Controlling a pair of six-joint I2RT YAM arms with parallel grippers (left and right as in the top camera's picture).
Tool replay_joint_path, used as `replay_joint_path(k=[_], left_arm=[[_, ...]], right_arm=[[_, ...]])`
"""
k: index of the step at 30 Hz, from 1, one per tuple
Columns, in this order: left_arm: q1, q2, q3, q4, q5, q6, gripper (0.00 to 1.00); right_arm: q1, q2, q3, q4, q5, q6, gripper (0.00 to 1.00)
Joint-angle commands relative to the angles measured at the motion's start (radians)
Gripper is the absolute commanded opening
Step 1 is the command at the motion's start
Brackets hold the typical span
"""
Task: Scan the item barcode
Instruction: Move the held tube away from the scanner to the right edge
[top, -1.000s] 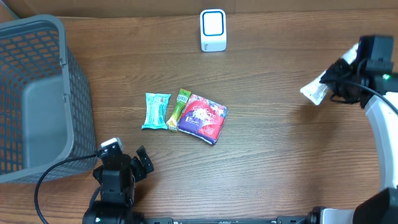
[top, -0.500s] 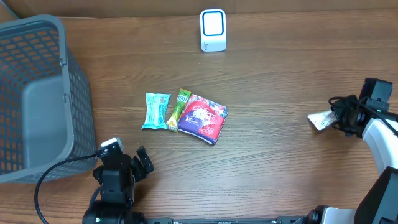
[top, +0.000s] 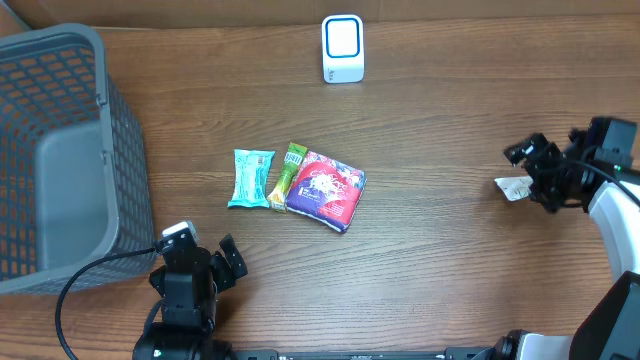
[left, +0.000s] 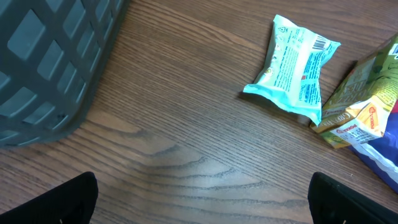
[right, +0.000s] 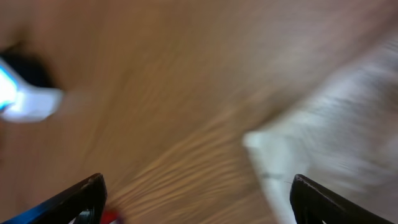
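Observation:
I can see the red-purple packet's free edge (top: 354, 203) facing my open right gripper across clear wood, so I'll keep approaching that packet (top: 326, 190) until my fingers grip its edge.
A white tube (top: 512, 187) lies on the wooden table at the far right, free of any grip. My right gripper (top: 531, 177) is open just above it, moving off it. The right wrist view is blurred; the white tube (right: 323, 143) shows pale at the right, partly between the open right gripper (right: 199, 200) fingers. The white-and-blue scanner (top: 343, 48) stands at the back centre. My left gripper (top: 205, 250) rests open at the front left, holding nothing, as the left wrist view of it (left: 202, 199) also shows.
A teal packet (top: 251, 178), a small green carton (top: 287, 175) and a red-purple packet (top: 326, 189) lie together mid-table; the teal packet (left: 295, 62) is also ahead of the left gripper. A grey mesh basket (top: 60, 150) fills the left side.
My right gripper came down from higher up with the white tube, then opened and let it go onto the table. The left arm has not moved.

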Motion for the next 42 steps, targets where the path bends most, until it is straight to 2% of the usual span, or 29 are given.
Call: replay_joint_path(k=[1, 9, 14, 19, 23, 29, 39, 42], left_arm=[[-0.002, -0.009, -0.004, 0.006, -0.014, -0.018, 1.0], [-0.002, -0.009, -0.004, 0.006, -0.014, -0.018, 1.0], [-0.002, -0.009, -0.004, 0.006, -0.014, -0.018, 0.99], [-0.002, -0.009, -0.004, 0.006, -0.014, -0.018, 1.0], [-0.002, -0.009, -0.004, 0.006, -0.014, -0.018, 1.0], [-0.002, -0.009, -0.004, 0.006, -0.014, -0.018, 0.99], [-0.002, -0.009, -0.004, 0.006, -0.014, -0.018, 1.0], [-0.002, -0.009, -0.004, 0.006, -0.014, -0.018, 1.0]], right_arm=[[0.056, -0.012, 0.042, 0.008, -0.232, -0.089, 1.0], [0.279, -0.003, 0.042, 0.069, -0.209, -0.05, 1.0], [0.433, 0.047, 0.034, 0.081, -0.095, 0.108, 1.0], [0.557, 0.135, 0.008, 0.159, -0.1, 0.242, 0.96], [0.639, 0.208, 0.007, 0.22, -0.126, 0.283, 0.94], [0.694, 0.274, 0.007, 0.256, -0.122, 0.319, 0.91], [0.745, 0.282, -0.018, 0.32, -0.072, 0.335, 0.85], [0.758, 0.282, -0.018, 0.328, -0.064, 0.335, 0.8]])
